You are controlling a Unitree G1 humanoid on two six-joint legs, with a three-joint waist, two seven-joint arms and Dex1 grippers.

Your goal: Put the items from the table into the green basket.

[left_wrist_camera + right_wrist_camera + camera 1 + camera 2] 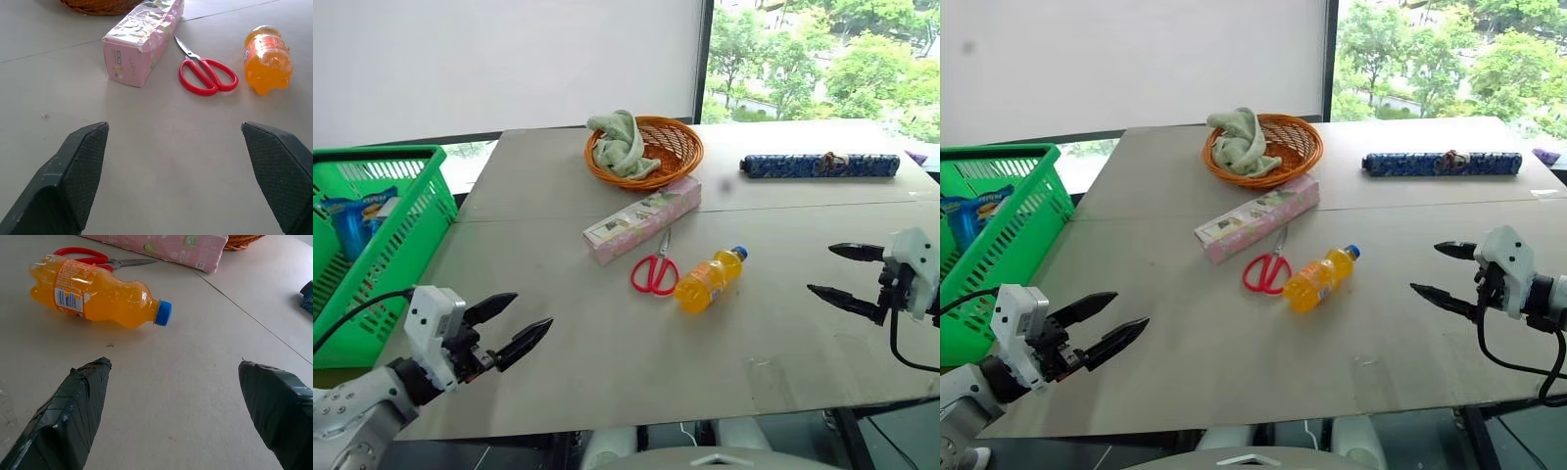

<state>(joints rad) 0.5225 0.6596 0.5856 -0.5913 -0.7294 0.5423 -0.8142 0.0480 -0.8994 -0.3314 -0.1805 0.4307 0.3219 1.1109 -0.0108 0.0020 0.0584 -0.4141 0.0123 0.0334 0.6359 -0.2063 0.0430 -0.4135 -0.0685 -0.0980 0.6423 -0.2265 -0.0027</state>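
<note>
The scissors' red handles (654, 277) point toward the robot's left gripper, clear of the carton and bottle, so it should keep reaching until its fingers straddle the scissors' middle (661, 254).
On the grey table (607, 362) lie a long pink carton (642, 218), red-handled scissors (655, 271) and an orange drink bottle (708, 280) with a blue cap, on its side. The green basket (406, 230) stands off the table's left edge and holds a blue packet (357, 220). My left gripper (517, 324) hovers open over the near left of the table, pointing toward the items. At the right edge my right gripper (837, 271) is open too, aimed at the bottle (98, 291), with nothing between its fingers. The left wrist view shows the carton (144, 39), scissors (208, 76) and bottle (266, 58) ahead.
A round orange wicker basket (671, 147) with a pale green cloth (619, 145) sits at the back of the table. A long dark blue patterned roll (819, 165) lies at the back right. A window is behind the table.
</note>
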